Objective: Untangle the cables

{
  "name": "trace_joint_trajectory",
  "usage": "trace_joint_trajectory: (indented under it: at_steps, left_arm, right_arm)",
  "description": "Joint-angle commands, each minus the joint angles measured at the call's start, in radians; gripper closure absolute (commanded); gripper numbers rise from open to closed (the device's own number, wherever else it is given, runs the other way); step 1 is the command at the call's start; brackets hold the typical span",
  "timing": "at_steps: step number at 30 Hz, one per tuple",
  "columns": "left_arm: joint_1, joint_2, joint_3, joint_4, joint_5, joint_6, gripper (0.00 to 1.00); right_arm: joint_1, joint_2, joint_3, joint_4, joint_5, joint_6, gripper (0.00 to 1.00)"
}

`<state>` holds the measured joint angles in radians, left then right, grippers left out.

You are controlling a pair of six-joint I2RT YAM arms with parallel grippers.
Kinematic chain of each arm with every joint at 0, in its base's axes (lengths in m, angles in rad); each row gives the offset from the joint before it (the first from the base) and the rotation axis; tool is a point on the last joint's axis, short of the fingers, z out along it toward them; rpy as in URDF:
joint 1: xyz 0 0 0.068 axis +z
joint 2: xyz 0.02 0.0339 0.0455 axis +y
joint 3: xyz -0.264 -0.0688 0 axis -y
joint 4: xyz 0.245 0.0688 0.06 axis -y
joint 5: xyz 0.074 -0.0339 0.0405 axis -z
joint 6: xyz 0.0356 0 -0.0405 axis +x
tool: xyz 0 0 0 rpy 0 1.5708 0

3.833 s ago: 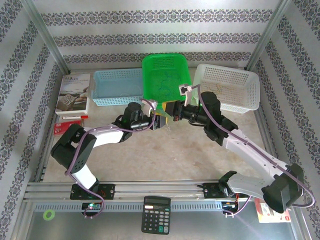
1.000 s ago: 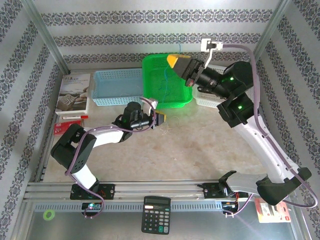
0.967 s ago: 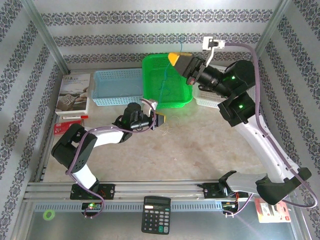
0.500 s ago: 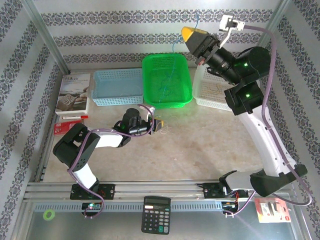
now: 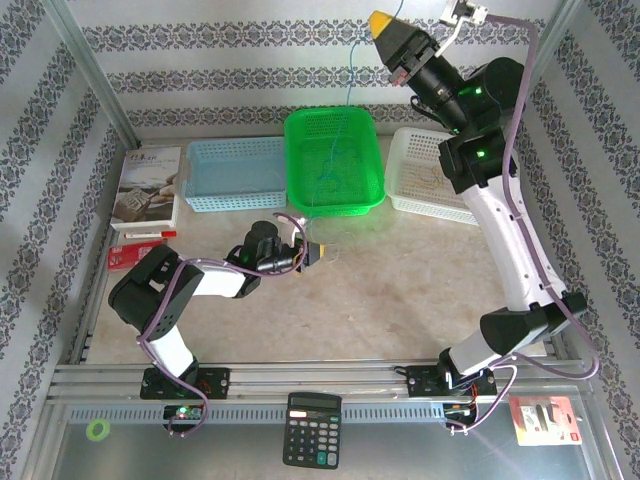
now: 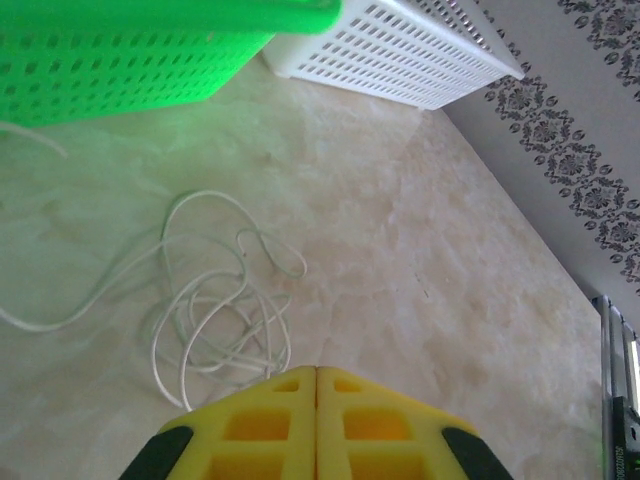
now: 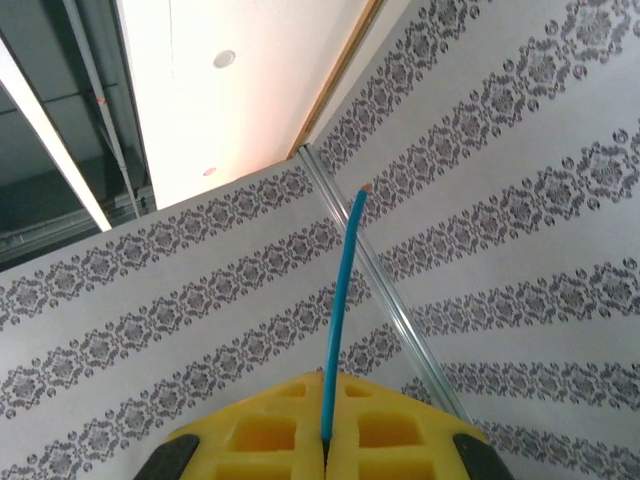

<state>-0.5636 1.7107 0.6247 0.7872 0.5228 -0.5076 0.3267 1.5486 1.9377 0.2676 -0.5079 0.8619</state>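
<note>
The blue cable (image 5: 350, 74) hangs from my raised right gripper into the green basket, away from the white tangle. I should therefore stop lifting and lower the cable into that basket (image 5: 335, 165).
My right gripper (image 5: 385, 22) is raised high at the back and shut on the blue cable (image 5: 349, 85), which hangs down from it into the green basket (image 5: 331, 113). In the right wrist view the blue cable (image 7: 340, 290) sticks up from between the shut fingertips of the right gripper (image 7: 325, 440). My left gripper (image 5: 318, 255) hovers a little above the table, shut. In the left wrist view its jaws (image 6: 317, 372) meet flush with nothing showing between them. A tangle of white cable (image 6: 215, 320) lies on the table just ahead and left of them, some strands passing under the left finger.
A blue basket (image 5: 235, 147) and a white basket (image 5: 425, 203) flank the green one; the green basket (image 6: 150, 60) and white basket (image 6: 400, 50) stand close ahead of the left gripper. A boxed book (image 5: 147, 185) sits far left. A calculator (image 5: 311, 443) lies on the near rail.
The right arm has lifted higher and further back, drawing the blue cable up out of the green basket. The left gripper has closed, staying low by the white cable.
</note>
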Motion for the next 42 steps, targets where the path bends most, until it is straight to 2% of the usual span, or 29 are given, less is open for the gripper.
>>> trace_joint_trajectory:
  at_steps: [1,12,26,38,39,40,42]
  left_arm:
    - [-0.012,0.021,-0.033,0.092,0.016,-0.028,0.98]
    - [-0.012,0.003,-0.081,0.129,0.003,-0.057,1.0]
    - [-0.012,-0.063,-0.041,0.063,0.015,-0.079,0.99]
    - [-0.012,-0.065,-0.025,0.069,0.023,-0.119,0.98]
    - [-0.012,-0.061,-0.019,0.07,0.025,-0.122,0.98]
    - [-0.012,-0.055,-0.014,0.069,0.029,-0.124,0.98]
    - [-0.012,-0.045,-0.006,0.069,0.034,-0.129,0.98]
  right_arm:
    - [-0.024,0.016,0.096,0.065,0.019,0.017,1.0]
    - [-0.087,0.133,0.232,0.044,0.013,0.032,1.0]
    - [-0.12,0.378,0.312,0.049,-0.016,0.003,1.0]
    - [-0.107,0.586,0.219,-0.018,-0.027,-0.089,1.0]
    - [-0.102,0.602,0.206,-0.042,-0.033,-0.112,0.99]
    - [-0.096,0.621,0.199,-0.081,-0.039,-0.136,0.91]
    - [-0.083,0.654,0.191,-0.169,-0.048,-0.196,0.64]
